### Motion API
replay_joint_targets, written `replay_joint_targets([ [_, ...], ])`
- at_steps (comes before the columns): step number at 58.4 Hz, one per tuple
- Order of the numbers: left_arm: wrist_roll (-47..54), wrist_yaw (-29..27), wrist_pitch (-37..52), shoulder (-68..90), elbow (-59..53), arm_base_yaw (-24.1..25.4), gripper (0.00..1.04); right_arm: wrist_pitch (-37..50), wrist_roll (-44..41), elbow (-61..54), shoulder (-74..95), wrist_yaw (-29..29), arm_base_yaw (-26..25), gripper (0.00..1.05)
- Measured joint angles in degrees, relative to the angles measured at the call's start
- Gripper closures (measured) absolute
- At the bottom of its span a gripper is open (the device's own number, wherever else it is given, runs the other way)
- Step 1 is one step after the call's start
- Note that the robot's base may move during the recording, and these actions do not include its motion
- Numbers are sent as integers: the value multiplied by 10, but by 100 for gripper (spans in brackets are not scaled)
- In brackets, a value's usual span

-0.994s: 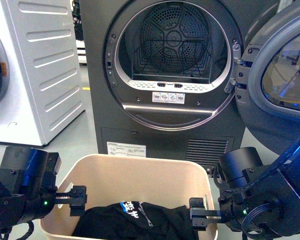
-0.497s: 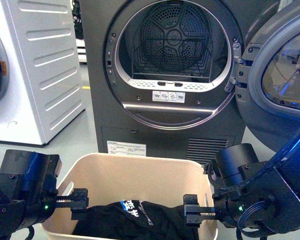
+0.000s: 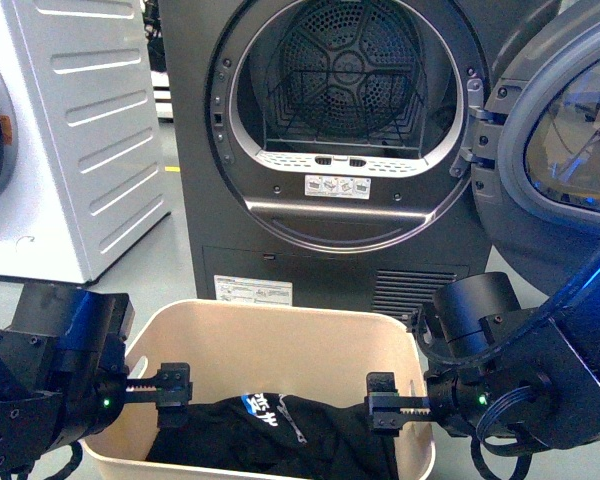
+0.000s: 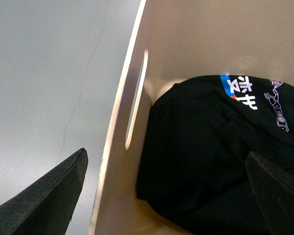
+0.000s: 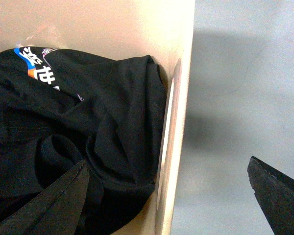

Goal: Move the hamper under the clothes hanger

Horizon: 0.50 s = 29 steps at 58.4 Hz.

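The black printed garment (image 3: 270,432) is slumped lower than the hamper's rim (image 3: 280,304), so I expect the garment to come along nearly in place when I carry the hamper.
The beige hamper (image 3: 280,312) stands on the floor in front of the dryer, with a black printed garment (image 3: 270,430) inside. My left gripper (image 3: 148,390) is open and straddles the hamper's left wall near its handle slot (image 4: 137,98). One finger is inside over the garment (image 4: 201,147) and one is outside. My right gripper (image 3: 405,405) is also open and straddles the right wall (image 5: 183,73) the same way. In the wrist views each wall runs between the left gripper (image 4: 169,196) jaws and the right gripper (image 5: 164,200) jaws. The clothes hanger is out of view.
A dark grey dryer (image 3: 210,200) stands right behind the hamper, its round door (image 3: 560,130) swung open to the right. A white machine (image 3: 70,130) stands at the left. Grey floor (image 4: 49,73) lies on both sides of the hamper.
My left gripper's inner finger has moved up and to the right along the wall. The right one has shifted left into the hamper. The hamper has barely moved.
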Motion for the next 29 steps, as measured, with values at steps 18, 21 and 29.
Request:
replay_joint_targets([
  [18,-2,-7,10,-22,-37,4,7,0,-4,0,0,-4,-5,8],
  [21,-2,-9,13,-26,-42,7,7,0,-4,0,0,-5,-5,8],
  [29,1,-9,21,-25,-50,23,7,0,-4,0,0,-5,-6,8],
])
